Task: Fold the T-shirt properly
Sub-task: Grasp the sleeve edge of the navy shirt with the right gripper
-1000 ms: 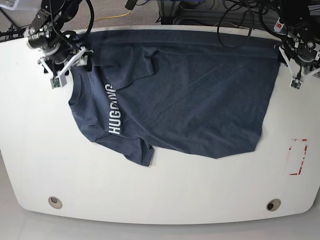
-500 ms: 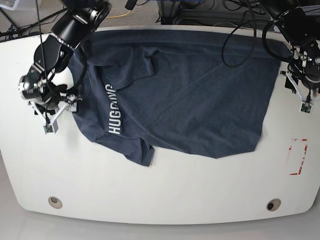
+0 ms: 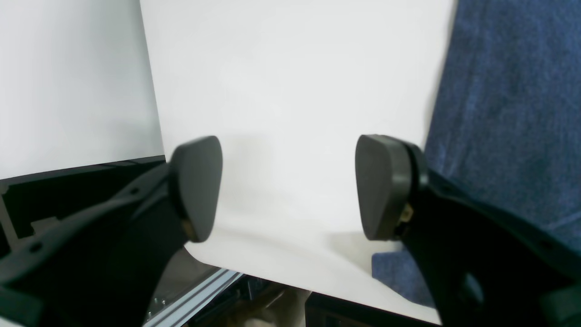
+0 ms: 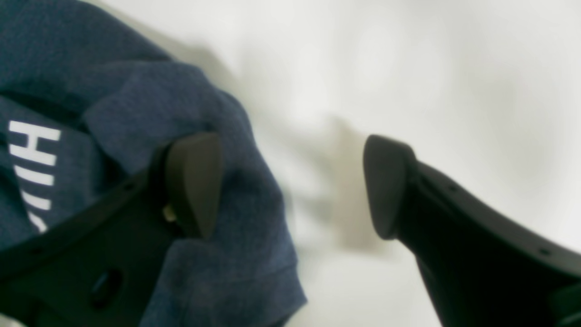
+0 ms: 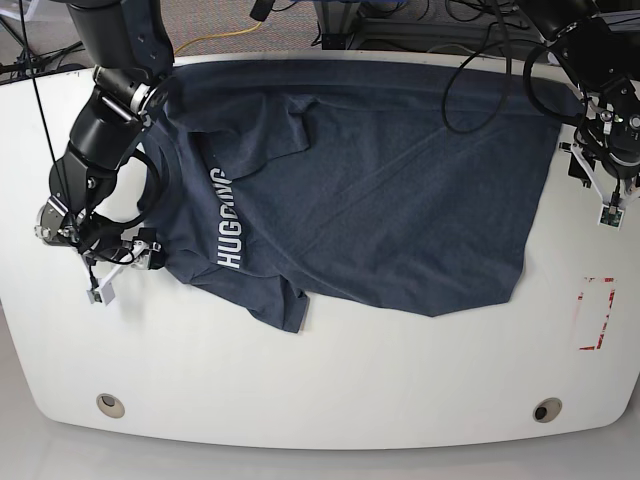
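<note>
My right gripper should pinch the wrinkled edge [image 5: 175, 262] and my left gripper should pinch the front corner before both lift the T-shirt, because the T-shirt lies bunched [image 5: 205, 150] beside its lettering.
The navy T-shirt [image 5: 380, 200] lies spread on the white table [image 5: 320, 380], its white "HUGGING" lettering [image 5: 226, 222] running down near its left side. One sleeve [image 5: 280, 305] points toward the front and the other is folded over at the top left. My right gripper [image 5: 120, 272] is open at the shirt's lower left edge. In the right wrist view [image 4: 290, 186] one finger [image 4: 195, 181] sits over the shirt's wrinkled edge [image 4: 236, 190], the other over bare table. My left gripper [image 5: 592, 190] is open beside the shirt's right edge, over bare table [image 3: 290, 186], with cloth [image 3: 508, 113] next to one finger.
A red-marked rectangle [image 5: 597, 313] lies on the table at the right. Two round holes [image 5: 111, 404] [image 5: 546, 409] sit near the front edge. Cables hang behind the table's back edge. The table's edge [image 3: 254, 277] is close below my left gripper.
My right arm has swung from the shirt's top left corner down to its lower left edge. My left arm moved away from the top right corner, then held still. The shirt has not moved.
</note>
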`<state>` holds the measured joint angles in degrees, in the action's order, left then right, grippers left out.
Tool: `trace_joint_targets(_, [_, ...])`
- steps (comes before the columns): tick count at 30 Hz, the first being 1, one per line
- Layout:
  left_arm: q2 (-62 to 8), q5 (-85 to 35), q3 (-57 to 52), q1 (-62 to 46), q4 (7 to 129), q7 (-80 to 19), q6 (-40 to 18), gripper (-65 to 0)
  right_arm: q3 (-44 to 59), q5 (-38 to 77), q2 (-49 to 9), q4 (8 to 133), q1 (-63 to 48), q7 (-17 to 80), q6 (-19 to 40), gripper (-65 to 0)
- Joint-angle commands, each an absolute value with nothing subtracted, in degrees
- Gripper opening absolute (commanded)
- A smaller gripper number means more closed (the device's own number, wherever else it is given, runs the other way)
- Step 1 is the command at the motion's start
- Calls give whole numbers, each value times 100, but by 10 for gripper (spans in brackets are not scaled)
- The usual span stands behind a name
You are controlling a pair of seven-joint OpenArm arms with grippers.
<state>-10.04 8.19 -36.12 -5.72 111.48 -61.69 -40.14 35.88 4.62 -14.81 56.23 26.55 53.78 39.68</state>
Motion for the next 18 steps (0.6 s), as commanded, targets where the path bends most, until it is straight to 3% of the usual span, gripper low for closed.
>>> trace_joint_targets(1, [-1095,831,-3635,-514,11240,-6105,-4000,-222,3582,541,-1552,5420,2826,5226,4000,-197])
trace_joint_targets(14, [-1103,831,-3618,-514,11240,-6105,-4000,-222,3574,1042,-1042,5877,2387,5429,4000,-200])
trace_joint_targets(18, [-1103,831,-3600,-479,11240,-6105,-4000,-222,3574,1042,-1024,5930,2369,5429,4000,-312])
